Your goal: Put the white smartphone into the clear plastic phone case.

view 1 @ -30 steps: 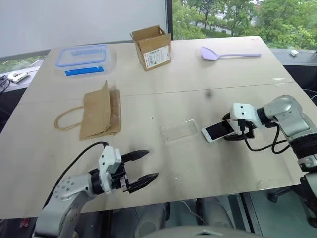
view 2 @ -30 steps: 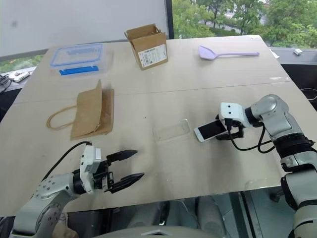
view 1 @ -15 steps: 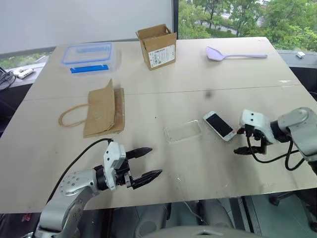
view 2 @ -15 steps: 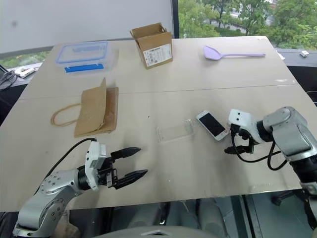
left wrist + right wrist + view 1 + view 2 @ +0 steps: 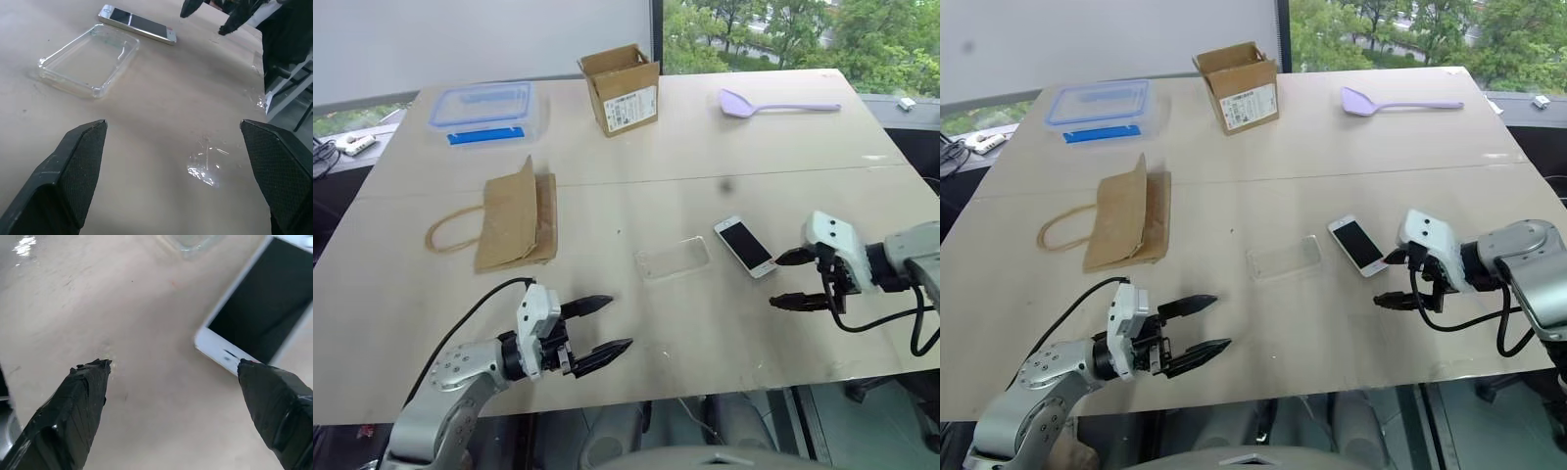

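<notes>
Next, my right gripper moves forward, turns the smartphone and straddles its long sides from its far end [image 5: 729, 226], because the white smartphone's near end [image 5: 764, 267] faces one of the gripper's fingers.
The white smartphone [image 5: 745, 246] lies flat on the table, screen up, just right of the clear plastic phone case [image 5: 674, 258]; both also show in the left wrist view, phone [image 5: 139, 23] beyond case [image 5: 88, 61]. A small gap separates them. My right gripper [image 5: 789, 279] stands open and empty a little to the right of the phone, clear of it. In the right wrist view the phone [image 5: 266, 313] lies ahead of one fingertip. Near the table's front edge, my left gripper [image 5: 605, 325] is open and empty, pointing toward the case.
A folded brown paper bag [image 5: 514, 216] lies at the left. Further back sit a blue-lidded clear container [image 5: 486, 111], an open cardboard box [image 5: 622, 90] and a lilac spatula [image 5: 773, 102]. The table's front edge runs just below both grippers.
My right gripper, already open, has moved up off the phone, which lies flat beside the case, and has drawn back to the right. The left gripper has stayed where it was.
</notes>
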